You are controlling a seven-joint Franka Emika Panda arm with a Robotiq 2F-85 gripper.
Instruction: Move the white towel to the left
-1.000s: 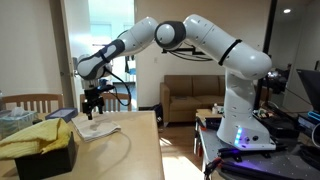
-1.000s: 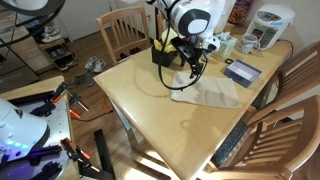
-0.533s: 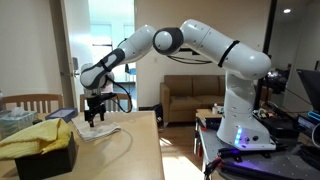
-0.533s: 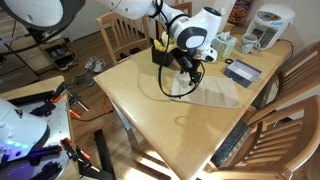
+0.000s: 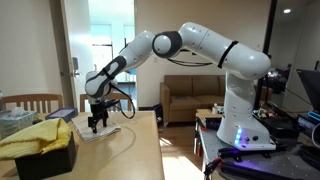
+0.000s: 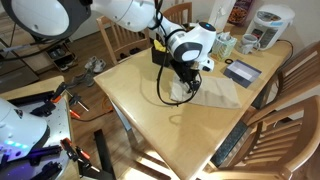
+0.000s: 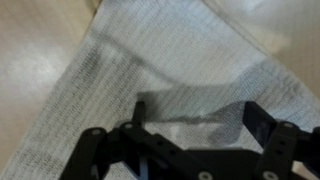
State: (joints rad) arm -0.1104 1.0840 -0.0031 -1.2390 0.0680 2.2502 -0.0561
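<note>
The white towel's cloth point(image 7: 192, 103) is flat under my open fingers, only a little way inside the towel's edge, so next my gripper moves to the white towel's corner point(image 6: 173, 92) and pinches it there.
The white towel point(image 6: 218, 95) lies flat on the wooden table point(image 6: 150, 100), towards its far side. It also shows in an exterior view point(image 5: 106, 131) and fills most of the wrist view point(image 7: 170, 60). My gripper point(image 6: 190, 88) is right over the towel's near edge, pointing down, low above the cloth in an exterior view point(image 5: 96, 126). In the wrist view my gripper point(image 7: 195, 122) is open, with the two black fingers point(image 7: 262, 122) standing apart over the fabric and nothing between them.
A black box point(image 5: 45, 152) with a yellow cloth stands on the table, also seen in an exterior view point(image 6: 161, 55). A white kettle point(image 6: 268, 25), a mug and a blue open box sit beyond the towel. Wooden chairs point(image 6: 120, 35) surround the table.
The arm has lowered and shifted a little along the table, bringing the gripper down close onto the towel. The towel has not moved.
</note>
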